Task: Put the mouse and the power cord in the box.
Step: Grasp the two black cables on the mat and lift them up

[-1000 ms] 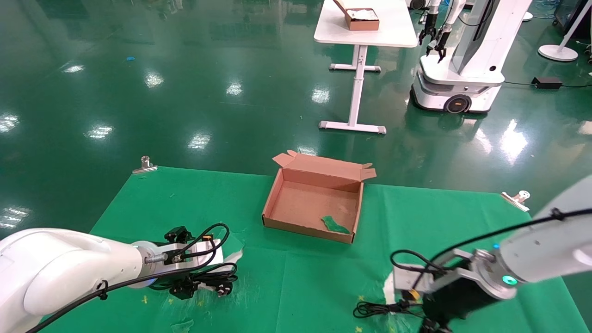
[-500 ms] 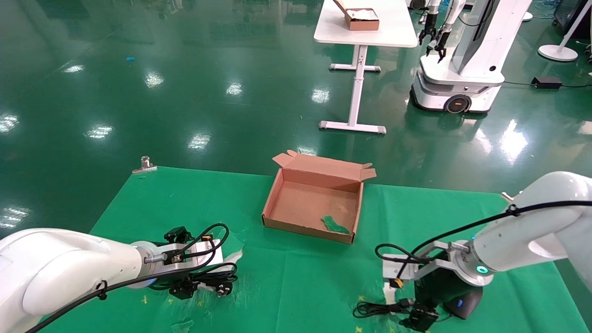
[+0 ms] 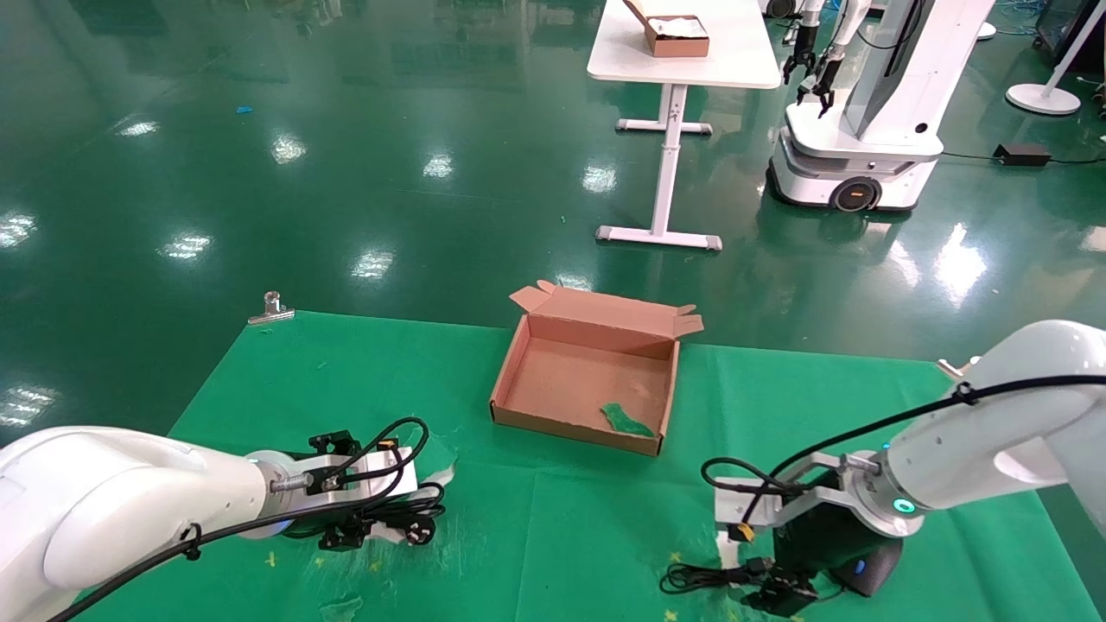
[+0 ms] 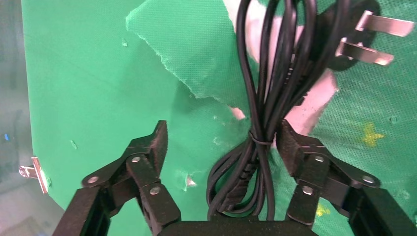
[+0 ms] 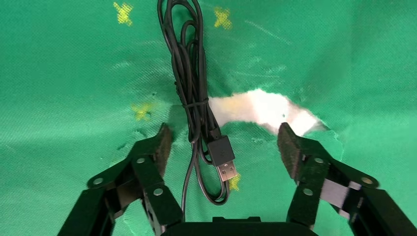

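A thin tie (image 4: 260, 140) holds the loops tight at the middle, so I expect the power cord (image 4: 275, 86) to come up as one bundle, plug and all, when I lift it.
The power cord (image 3: 399, 518), a tied black bundle (image 4: 268, 98) with a pronged plug (image 4: 354, 34), lies on the green cloth at the near left. My left gripper (image 3: 346, 537) is open low over it, and the bundle runs between the spread fingers (image 4: 222, 135). The black mouse (image 3: 864, 574) sits at the near right, its thin cable (image 3: 700, 577) coiled to its left. My right gripper (image 3: 782, 594) is open over that cable (image 5: 189, 73), with the USB plug (image 5: 223, 157) between the fingers (image 5: 224, 137). The open brown box (image 3: 587, 380) stands mid-table.
A green scrap (image 3: 626, 421) lies inside the box. The cloth is torn near both grippers, showing white (image 5: 260, 110). Metal clips (image 3: 272, 309) (image 3: 963, 367) hold the cloth's far corners. Another robot (image 3: 864, 112) and a white table (image 3: 683, 52) stand far behind.
My right arm has shifted a little and lowered slightly over the mouse cable, uncovering the mouse. The left gripper and power cord have barely shifted.
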Robot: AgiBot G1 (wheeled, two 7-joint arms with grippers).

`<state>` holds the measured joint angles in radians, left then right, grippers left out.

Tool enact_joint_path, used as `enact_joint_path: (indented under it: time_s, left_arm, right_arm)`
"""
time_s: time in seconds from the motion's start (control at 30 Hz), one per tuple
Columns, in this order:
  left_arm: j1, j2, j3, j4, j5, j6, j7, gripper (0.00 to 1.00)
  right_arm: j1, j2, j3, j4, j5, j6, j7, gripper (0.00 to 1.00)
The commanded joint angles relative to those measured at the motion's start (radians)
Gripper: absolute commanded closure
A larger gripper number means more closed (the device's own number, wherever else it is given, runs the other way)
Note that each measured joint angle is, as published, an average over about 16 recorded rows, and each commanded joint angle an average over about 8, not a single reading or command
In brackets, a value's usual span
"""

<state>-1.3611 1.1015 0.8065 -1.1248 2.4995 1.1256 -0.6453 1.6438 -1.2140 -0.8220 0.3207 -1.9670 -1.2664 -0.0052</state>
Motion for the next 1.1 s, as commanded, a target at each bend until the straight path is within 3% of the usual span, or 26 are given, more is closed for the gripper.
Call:
enact_joint_path:
  time_s: [0.03, 1.1]
  left_arm:
    - [0.0, 0.0, 0.0, 0.0, 0.0, 0.0, 0.0, 1.0]
    - [0.0, 0.0, 0.0, 0.0, 0.0, 0.0, 0.0, 1.0]
  right_arm:
    - [-0.001, 0.001, 0.0, 0.003, 0.001, -0.002, 0.0, 1.0]
    - [-0.003, 0.006, 0.002, 0.015, 0.006, -0.01, 0.002, 1.0]
